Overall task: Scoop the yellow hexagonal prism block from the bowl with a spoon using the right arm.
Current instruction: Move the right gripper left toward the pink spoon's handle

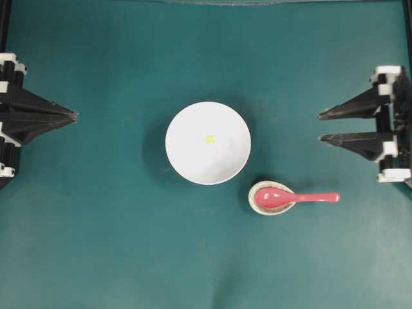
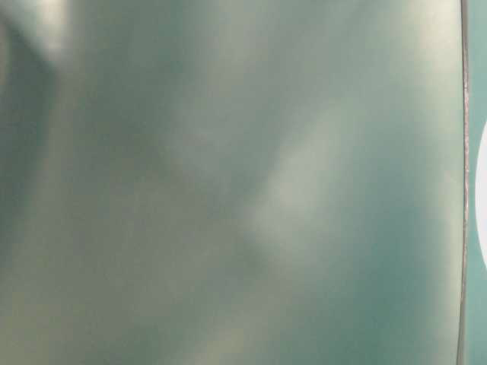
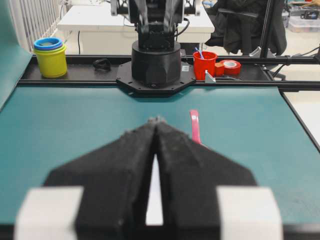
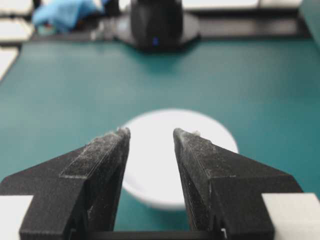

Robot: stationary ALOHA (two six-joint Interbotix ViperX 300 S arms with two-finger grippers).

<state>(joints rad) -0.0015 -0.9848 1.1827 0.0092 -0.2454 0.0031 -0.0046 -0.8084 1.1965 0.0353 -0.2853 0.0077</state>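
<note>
The yellow block (image 1: 210, 139) is resting away from the white bowl's side (image 1: 181, 142), so I expect it to slide toward that side when I push the spoon under the block.
The white bowl (image 1: 193, 154) sits mid-table with the tiny yellow hexagonal prism block (image 1: 210, 138) inside it. Right of and nearer than the bowl lies the pink-red spoon (image 1: 302, 197), scoop resting in a small speckled dish (image 1: 271, 212), handle pointing right. My right gripper (image 1: 320, 127) hangs open at the right edge, empty, apart from both. Its wrist view frames the bowl (image 4: 150, 160) between the spread fingers of the right gripper (image 4: 151, 132); the block does not show there. My left gripper (image 1: 74, 116) (image 3: 156, 120) is shut and empty at the far left. The spoon handle (image 3: 194, 125) peeks past it.
The teal mat covers the whole table. Beyond its far edge in the left wrist view stand the right arm's base (image 3: 156, 60), stacked yellow and blue cups (image 3: 50, 57), a red cup (image 3: 205, 64) and a tape roll (image 3: 231, 66). The table-level view is a blur.
</note>
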